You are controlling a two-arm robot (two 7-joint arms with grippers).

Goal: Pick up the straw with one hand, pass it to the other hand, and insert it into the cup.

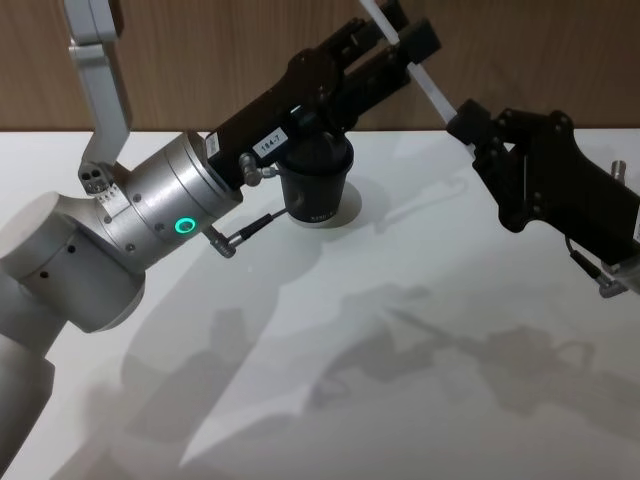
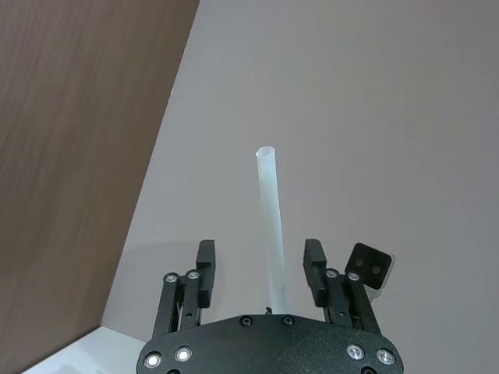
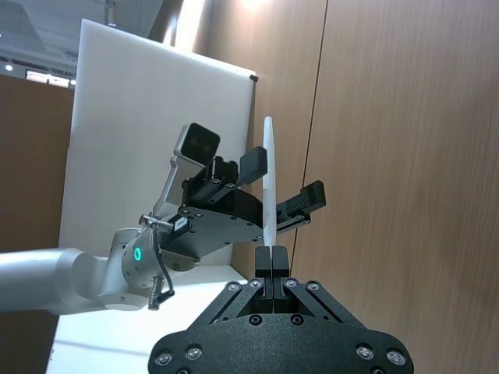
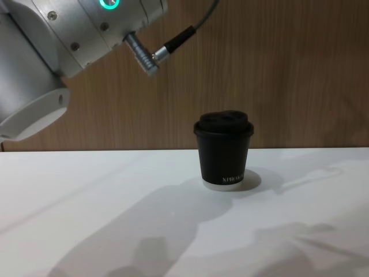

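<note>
The upper part of the white straw (image 1: 430,88) will keep sticking out when I put the straw in, because the straw is much longer than the black cup (image 1: 314,190) is tall.
The white straw (image 1: 432,92) is held up in the air above the table, past the black lidded cup (image 1: 318,180). My right gripper (image 1: 462,122) is shut on one end of the straw; in the right wrist view its fingers (image 3: 270,261) pinch the straw (image 3: 267,148). My left gripper (image 1: 400,35), on the silver arm with the green ring, reaches over the cup and stands open around the straw's other part. In the left wrist view the straw (image 2: 267,195) runs between the left gripper's (image 2: 260,265) spread fingers, touching neither. The cup (image 4: 223,151) stands upright on the table.
The white table (image 1: 400,380) carries only the cup. A wood-panelled wall (image 1: 200,60) runs along its far edge. The left arm's silver body (image 1: 120,230) and its black cable (image 1: 250,228) hang close to the cup's left side.
</note>
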